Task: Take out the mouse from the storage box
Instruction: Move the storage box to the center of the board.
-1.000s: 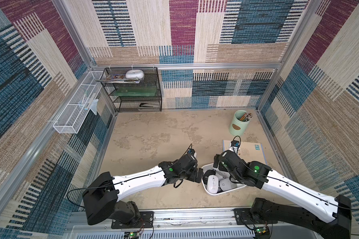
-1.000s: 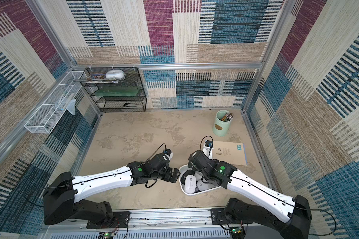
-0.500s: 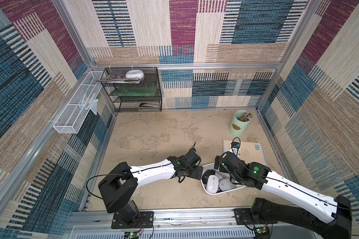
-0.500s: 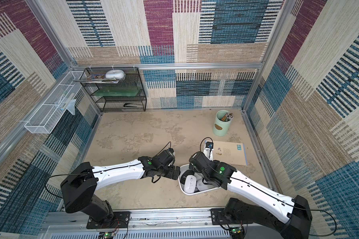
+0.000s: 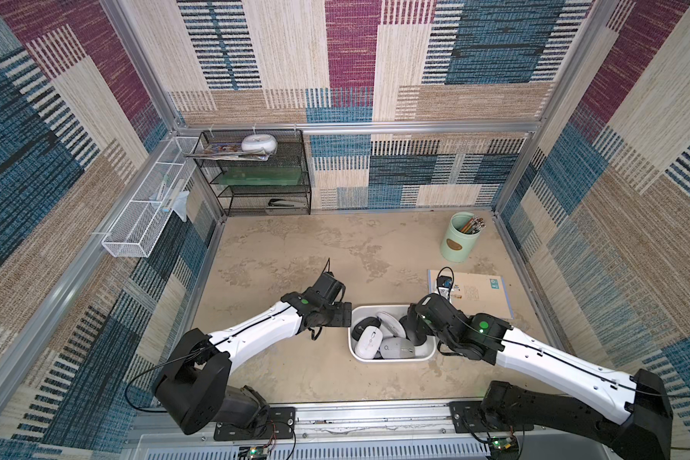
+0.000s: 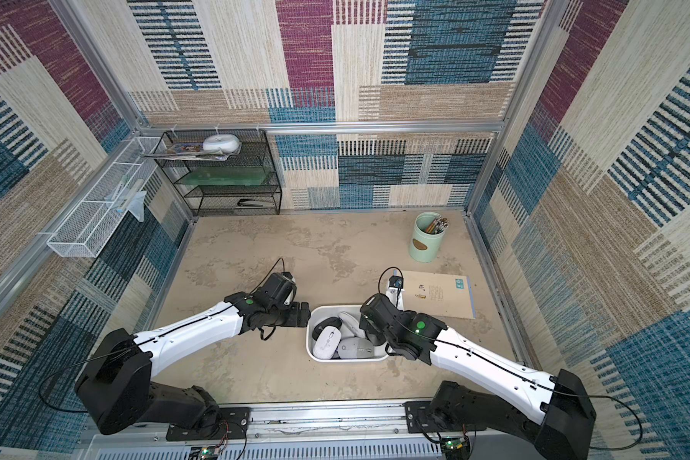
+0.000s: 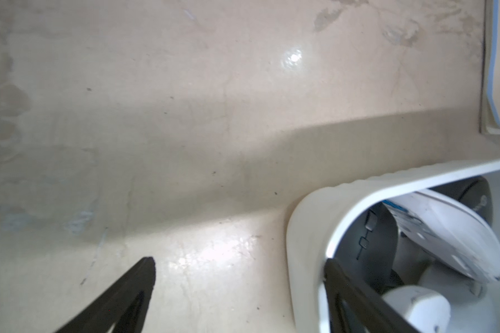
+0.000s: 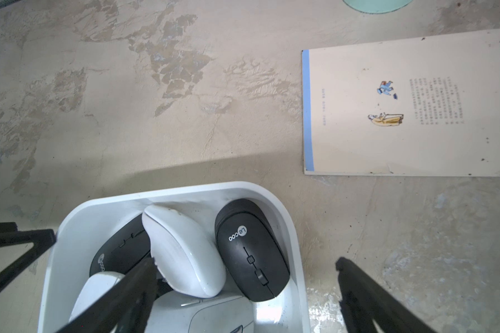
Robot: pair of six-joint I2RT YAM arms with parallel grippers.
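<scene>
The storage box is standing close to the table's front edge (image 5: 393,398). So next my left gripper takes hold of its end (image 5: 349,339) and, together with my right gripper, moves the box outward first.
The storage box (image 5: 379,308) (image 6: 347,307) is a shallow white tub at the table's front middle, holding several mice. In the right wrist view a white mouse (image 8: 182,250) leans beside a black mouse (image 8: 251,250). My left gripper (image 5: 345,318) (image 7: 240,261) stands open astride the box's left wall (image 7: 303,259), one finger (image 7: 347,291) inside and the other outside. My right gripper (image 5: 413,332) (image 8: 246,262) hangs open over the box's right end. One of its fingers (image 8: 139,285) is above the mice, and the other is outside the right wall.
A mint-green pencil cup (image 5: 460,239) stands at the back right, with a flat booklet (image 5: 479,292) just behind the box. A black wire shelf (image 5: 259,175) fills the back left corner. A white mesh basket (image 5: 144,215) hangs on the left wall.
The box now sits farther left and squarer to the table, with my left gripper shifted left with it. My left arm's elbow has swung and its jaws have narrowed slightly.
</scene>
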